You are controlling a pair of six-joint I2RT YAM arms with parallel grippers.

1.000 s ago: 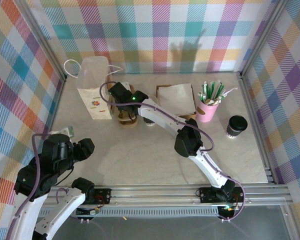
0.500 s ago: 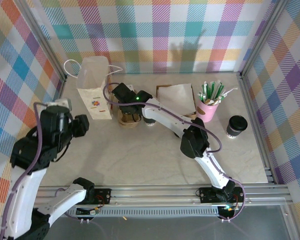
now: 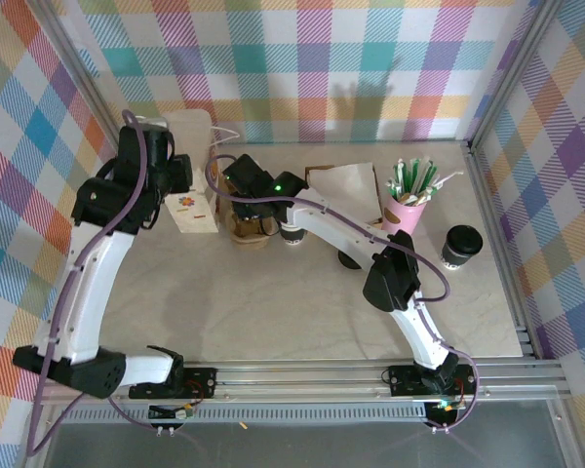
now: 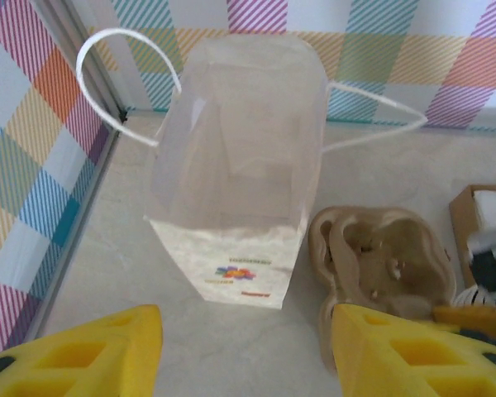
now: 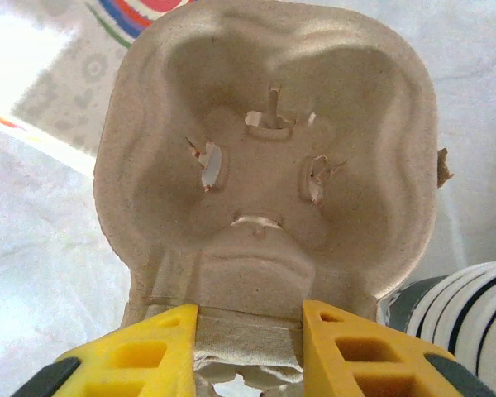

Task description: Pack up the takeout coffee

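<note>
The bag's top edge away from the carrier is standing free, so my left gripper keeps moving its open fingers to it until they are on both sides of that edge.
The takeout coffee, a small dark cup with a light band and a black lid, stands at the right of the table, far from both grippers. My right gripper is shut on the near edge of a brown cardboard cup carrier, which lies at the back centre beside the white paper bag. My left gripper hangs open and empty just in front of the upright bag, whose mouth is open. The carrier lies to the bag's right. From above, the left gripper is over the bag.
A striped cup stands right next to the carrier. A brown box with napkins and a pink cup of stirrers stand at the back. The frame rail runs close along the bag's left.
My left arm has swung up from the near left corner to the bag at the back left. The right gripper has kept its hold on the carrier, almost still.
</note>
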